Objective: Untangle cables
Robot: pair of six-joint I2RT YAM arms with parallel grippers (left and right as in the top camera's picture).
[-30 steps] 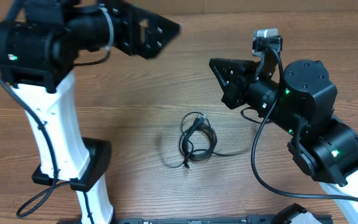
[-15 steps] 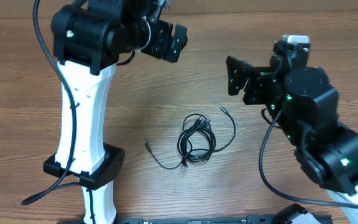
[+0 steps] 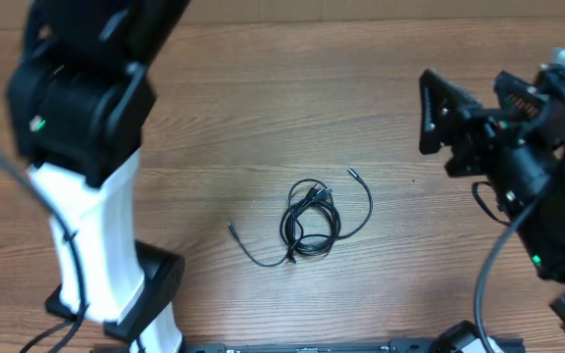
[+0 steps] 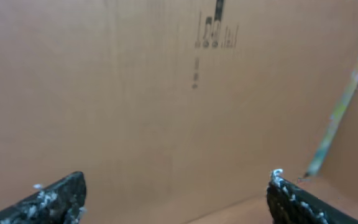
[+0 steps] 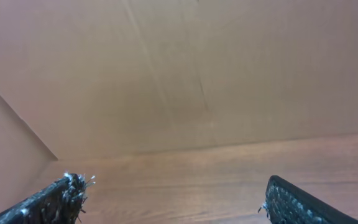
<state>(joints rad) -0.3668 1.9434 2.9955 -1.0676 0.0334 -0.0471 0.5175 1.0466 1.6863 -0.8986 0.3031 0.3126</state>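
Note:
The robot's left gripper is up and empty while the cables lie in a tangle [image 3: 310, 231], so it should move down, pinch the tangle's far edge [image 3: 315, 194] and raise it.
The cables [image 3: 309, 221] lie in a small black tangle in the middle of the wooden table [image 3: 263, 118]. One plug end [image 3: 231, 227] trails to the left and another plug end [image 3: 351, 173] curls up to the right. My right gripper [image 3: 464, 108] hangs open well above and to the right of them, touching nothing. In the right wrist view the right gripper [image 5: 176, 199] has bare table between its fingers. My left gripper [image 4: 176, 199] is open and faces a cardboard wall. It is outside the overhead view; only the left arm [image 3: 86, 98] shows there.
A brown cardboard wall [image 4: 166, 93] with printed marks stands behind the table, and its side panel [image 5: 5, 143] shows at the left of the right wrist view. The left arm's white column and black base [image 3: 135, 289] stand at the front left.
Both arms have drawn up and away from the cables. The left gripper has left the overhead view and the right gripper has shifted right. The cable ends spread out, then stayed still.

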